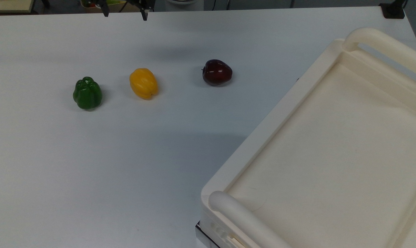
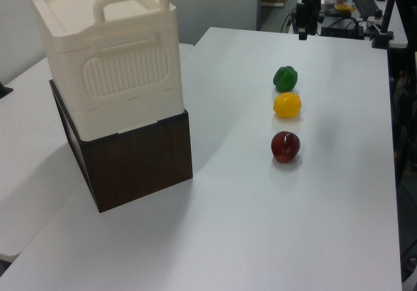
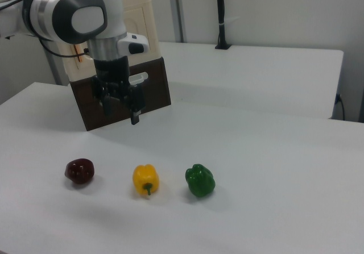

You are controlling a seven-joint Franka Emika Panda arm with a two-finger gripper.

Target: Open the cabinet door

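The cabinet door will swing sideways toward the peppers from the cabinet's hidden side when I pull, because the ribbed side point(image 2: 127, 69) is moulded into the cabinet.
The cabinet point(image 2: 130, 76) is a large cream unit with bar handles, standing on a dark brown base point(image 2: 146, 157) at the left view's left. Its recessed top point(image 1: 332, 148) takes up the top view's right. The cabinet door is the cream front above the dark brown base, partly behind my arm in the right view. My gripper point(image 3: 120, 111) hangs open and empty above the table, with dark fingers point(image 3: 135, 116) pointing down. It is well apart from the cabinet, at the table's far edge point(image 1: 125, 12) in the top view and at the left view's top point(image 2: 301, 29).
A green pepper point(image 1: 87, 93), a yellow pepper point(image 1: 143, 83) and a dark red apple point(image 1: 217, 72) lie in a row on the white table point(image 1: 108, 165). A second white table point(image 3: 256, 72) stands behind the cabinet. Cables and equipment crowd the far end point(image 2: 355, 11).
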